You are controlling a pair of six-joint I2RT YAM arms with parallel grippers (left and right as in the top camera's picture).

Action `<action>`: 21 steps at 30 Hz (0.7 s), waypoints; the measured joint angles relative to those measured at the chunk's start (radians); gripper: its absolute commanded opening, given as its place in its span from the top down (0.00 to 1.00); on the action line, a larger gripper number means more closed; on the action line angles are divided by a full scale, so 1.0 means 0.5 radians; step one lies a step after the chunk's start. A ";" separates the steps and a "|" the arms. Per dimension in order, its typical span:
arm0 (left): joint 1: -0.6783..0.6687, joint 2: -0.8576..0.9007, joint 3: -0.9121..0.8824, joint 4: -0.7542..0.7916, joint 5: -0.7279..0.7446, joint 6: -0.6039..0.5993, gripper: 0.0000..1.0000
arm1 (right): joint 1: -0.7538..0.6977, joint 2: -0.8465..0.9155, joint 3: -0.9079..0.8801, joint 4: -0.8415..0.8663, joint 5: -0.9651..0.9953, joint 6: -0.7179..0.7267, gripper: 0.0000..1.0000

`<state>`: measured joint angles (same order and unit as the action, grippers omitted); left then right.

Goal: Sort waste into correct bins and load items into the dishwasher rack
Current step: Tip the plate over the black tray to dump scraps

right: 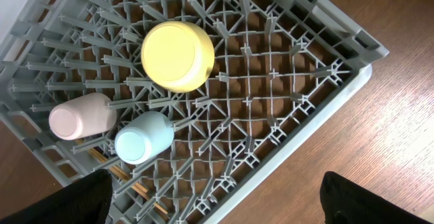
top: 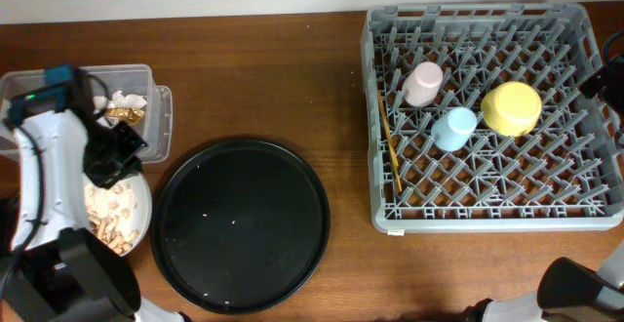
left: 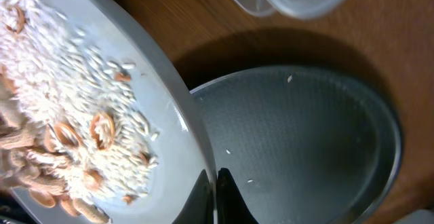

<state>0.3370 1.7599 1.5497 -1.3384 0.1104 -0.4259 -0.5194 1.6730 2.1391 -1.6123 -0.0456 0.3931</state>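
Note:
The robot's left gripper is holding a white plate with food scraps (top: 112,212) on it, so the robot should tip them off before it puts the plate down on the round black tray (top: 242,226) for the right gripper.
My left gripper (left: 215,183) is shut on the rim of the round white plate (left: 169,136), which carries beige food scraps (left: 74,129) with nut-like pieces. In the overhead view the plate (top: 138,205) sits at the left, below the clear tub (top: 156,117) that holds white paper scraps (top: 127,100) and a gold wrapper (top: 124,114). The grey dishwasher rack (top: 585,220) holds the pink cup (top: 422,83), light-blue cup (top: 454,127), yellow bowl (top: 511,107) and chopsticks (top: 389,146). My right gripper (right: 217,197) is open and empty above the rack's edge (right: 339,81). The shallow black rectangular tray is not visible.
The large round black tray (top: 241,224) lies beside the plate, with a few white crumbs on it; it also shows in the left wrist view (left: 305,142). Bare wooden table (top: 263,68) lies between the tub and the rack.

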 measured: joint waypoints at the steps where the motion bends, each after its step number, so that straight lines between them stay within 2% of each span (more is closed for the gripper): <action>1: 0.091 0.000 0.000 0.018 0.072 0.019 0.99 | 0.000 0.000 0.000 0.000 0.000 0.000 0.02; 4: 0.388 0.000 0.000 0.143 0.386 0.134 0.99 | 0.000 0.000 0.000 0.000 0.000 0.000 0.02; 10: 1.020 0.000 0.002 0.388 1.074 0.211 0.99 | 0.000 0.000 0.000 -0.001 0.001 0.000 0.01; 13: 1.263 0.000 0.001 0.407 1.197 0.217 1.00 | 0.000 0.000 0.000 0.000 0.001 0.000 0.02; 18: 1.349 0.143 0.001 0.360 1.306 0.205 1.00 | 0.000 0.000 0.000 0.001 0.001 0.000 0.02; 19: 1.359 0.143 0.001 0.358 1.465 0.262 1.00 | 0.000 0.000 0.000 0.000 0.000 0.000 0.02; 20: 1.383 0.143 0.001 0.358 1.775 0.364 1.00 | 0.001 0.000 0.000 -0.001 0.000 -0.002 0.01; 21: 1.404 0.143 0.001 0.352 1.890 0.401 1.00 | 0.000 0.000 0.000 0.001 0.000 0.000 0.02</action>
<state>1.0389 1.8317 1.5501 -1.1622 1.0554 -0.2256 -0.5194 1.6730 2.1391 -1.6119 -0.0456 0.3931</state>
